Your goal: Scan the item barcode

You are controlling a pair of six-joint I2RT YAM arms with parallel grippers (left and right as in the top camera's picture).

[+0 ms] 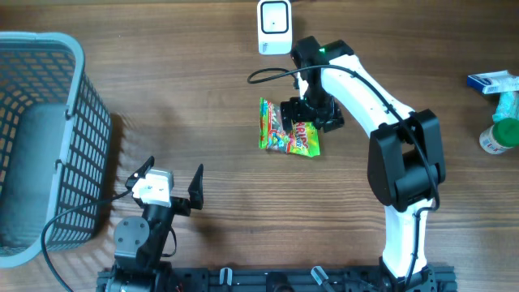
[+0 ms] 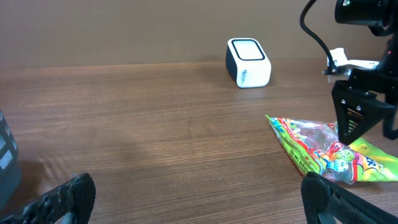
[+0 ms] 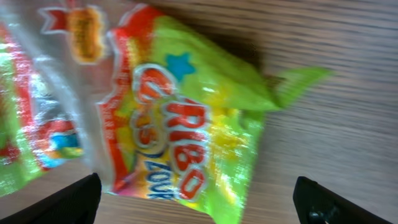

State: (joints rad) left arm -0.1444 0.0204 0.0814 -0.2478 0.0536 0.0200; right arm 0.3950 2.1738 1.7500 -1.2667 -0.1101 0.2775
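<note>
I should pinch the bag's middle with my right gripper and lift the bag to tilt it, because the candy bag's printed front [image 3: 171,130] faces up and its barcode is hidden.
The item is a green, yellow and red candy bag [image 1: 281,135] lying flat on the wooden table, also in the left wrist view [image 2: 323,152] and, blurred, filling the right wrist view [image 3: 174,118]. No barcode shows on its upper face. My right gripper [image 1: 313,113] hangs over the bag's right part, open, its fingers [image 3: 74,199] wide apart on either side of the bag's lower edge, holding nothing. The white scanner [image 1: 274,27] stands at the table's far edge, behind the bag [image 2: 249,62]. My left gripper [image 1: 173,165] rests open near the front edge, nothing between its fingers [image 2: 68,199].
A grey mesh basket [image 1: 77,122] takes up the left side. At the far right lie a blue-and-white box [image 1: 492,81] and a green-capped bottle [image 1: 503,134]. A black cable [image 1: 272,75] loops from the right arm near the scanner.
</note>
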